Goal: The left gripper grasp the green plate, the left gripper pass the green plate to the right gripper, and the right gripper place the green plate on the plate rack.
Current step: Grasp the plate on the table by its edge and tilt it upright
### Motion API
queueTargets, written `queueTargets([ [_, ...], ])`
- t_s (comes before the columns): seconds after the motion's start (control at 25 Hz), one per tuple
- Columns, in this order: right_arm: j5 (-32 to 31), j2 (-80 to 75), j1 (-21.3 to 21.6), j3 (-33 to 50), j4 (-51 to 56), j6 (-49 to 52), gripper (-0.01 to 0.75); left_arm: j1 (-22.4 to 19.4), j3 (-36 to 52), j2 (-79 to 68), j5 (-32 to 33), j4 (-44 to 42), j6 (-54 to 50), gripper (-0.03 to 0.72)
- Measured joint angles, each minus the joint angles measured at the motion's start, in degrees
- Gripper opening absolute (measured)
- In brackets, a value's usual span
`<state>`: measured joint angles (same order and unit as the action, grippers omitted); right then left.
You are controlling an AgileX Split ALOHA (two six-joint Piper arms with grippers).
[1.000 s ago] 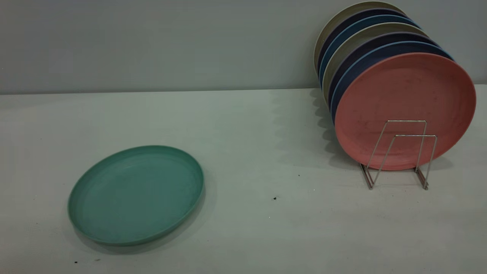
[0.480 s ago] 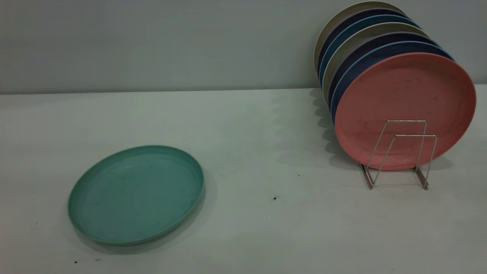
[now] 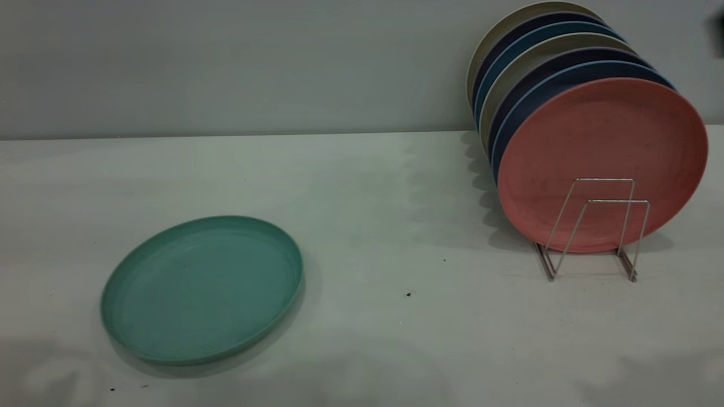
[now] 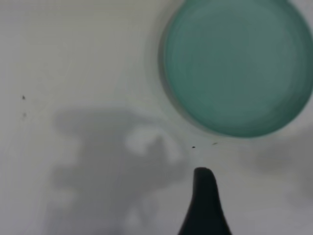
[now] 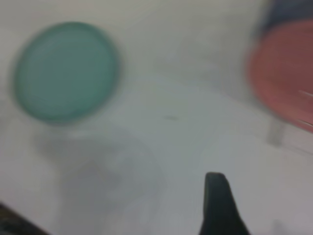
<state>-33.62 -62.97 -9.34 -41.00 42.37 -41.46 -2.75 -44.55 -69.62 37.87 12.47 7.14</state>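
Note:
The green plate's rim [image 3: 106, 297] farthest from the plate rack is free, so my left gripper keeps going down toward that rim [image 3: 107, 308] until its fingers are on both sides of it.
The green plate [image 3: 202, 288] lies flat on the white table at the front left, with nothing touching it. It also shows in the left wrist view [image 4: 238, 63] and the right wrist view [image 5: 66, 71]. The plate rack [image 3: 591, 229] stands at the right and holds a row of upright plates; its two front wire loops are bare. My left gripper [image 4: 204, 203] shows only as a black wedge above bare table, short of the plate. My right gripper [image 5: 220, 205] shows the same way, over the table between the plate and the rack [image 5: 276, 132].
In the rack, a salmon-pink plate [image 3: 602, 164] stands at the front, with blue and beige plates [image 3: 543, 62] behind it. A grey wall runs along the back. A dark blurred shape [image 3: 719, 25] is at the top right edge. Arm shadows fall on the table's front.
Arm shadows have appeared along the table's front edge and a dark shape has entered at the top right. The green plate and the rack have not moved.

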Motion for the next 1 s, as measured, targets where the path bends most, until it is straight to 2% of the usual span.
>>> queueTargets([
  [0.24,6.6,-14.3,-12.6,-0.2,18.0,-13.0,0.483,0.0,-1.1,-13.7,-5.9,0.0,0.7,0.589],
  [0.4,7.8,-21.8,-17.4,-0.3,30.4,-23.0,0.483,0.0,-5.3,-24.2,-6.5,0.0,2.1,0.589],
  [0.56,7.4,-26.5,-18.7,-0.3,41.7,-32.5,0.483,-0.4,-12.0,-34.8,-5.6,0.2,3.7,0.589],
  [0.68,7.0,-28.0,-18.7,-0.3,46.4,-36.3,0.484,-0.7,-17.2,-42.7,-4.8,0.7,4.0,0.589],
  [1.0,6.9,-28.3,-18.7,-0.3,48.2,-38.0,0.484,-0.7,-20.9,-53.9,-7.0,8.2,9.1,0.589],
])
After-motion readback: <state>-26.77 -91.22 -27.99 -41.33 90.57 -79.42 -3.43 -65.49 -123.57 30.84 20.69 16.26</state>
